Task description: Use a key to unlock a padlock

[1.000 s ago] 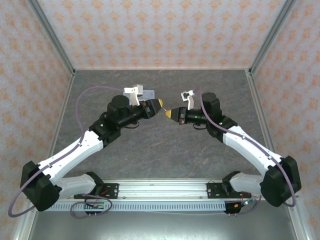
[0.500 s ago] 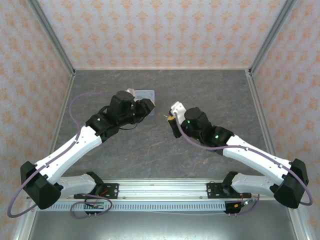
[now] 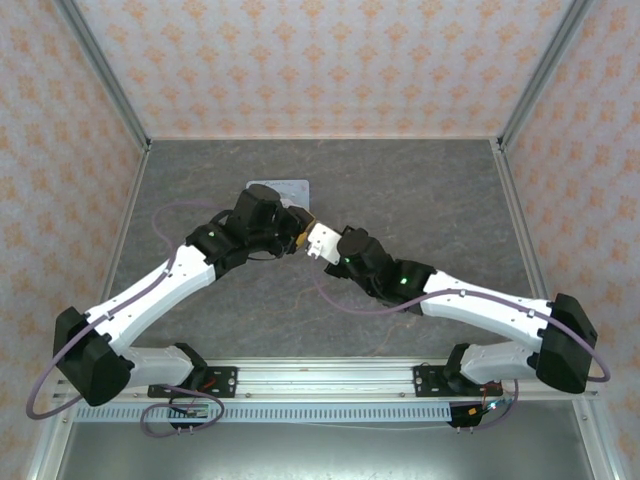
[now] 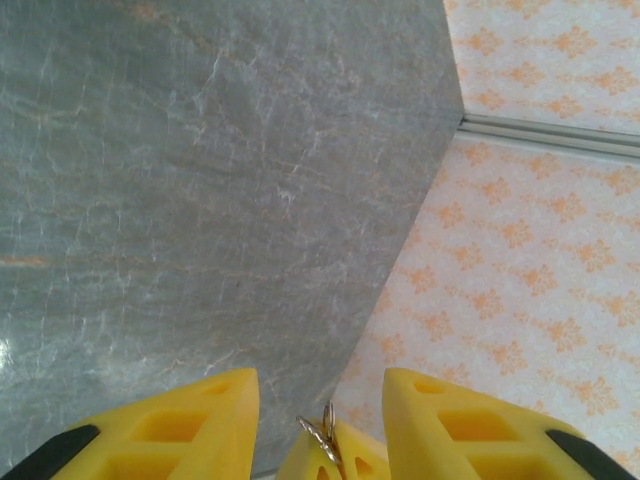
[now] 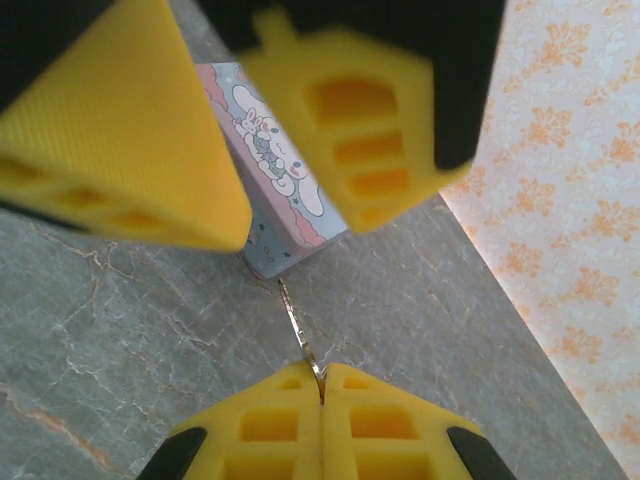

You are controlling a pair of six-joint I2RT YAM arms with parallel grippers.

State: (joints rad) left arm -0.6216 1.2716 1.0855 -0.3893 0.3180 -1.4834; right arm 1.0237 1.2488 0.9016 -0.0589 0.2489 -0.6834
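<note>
The key (image 5: 299, 327) sticks out of my right gripper's fingers at a slant. Next, my left gripper takes the key by its loose end (image 5: 282, 287) before my right gripper backs off and takes the key's head.
My right gripper (image 5: 322, 372) is shut on the key (image 5: 298, 330), a thin metal sliver that sticks out past its yellow tips. The key points at the near corner of the pale blue cartoon-print tin (image 5: 285, 175). The left gripper's yellow fingers (image 5: 130, 150) stand apart just beyond it. In the left wrist view my left gripper (image 4: 320, 378) is open. The right gripper's tips and the key (image 4: 323, 438) sit low in its gap. From above, the left gripper (image 3: 299, 228) and right gripper (image 3: 313, 240) meet tip to tip mid-table. The padlock is hidden.
The tin (image 3: 282, 187) lies flat on the grey marbled table (image 3: 420, 190), just behind the left wrist. Patterned orange walls (image 3: 320, 60) close off the back and both sides. Both forearms stretch diagonally across the near half of the table.
The right arm has swung left and stretched out, carrying the key up to the left gripper. The left gripper has turned down and to the right to meet it.
</note>
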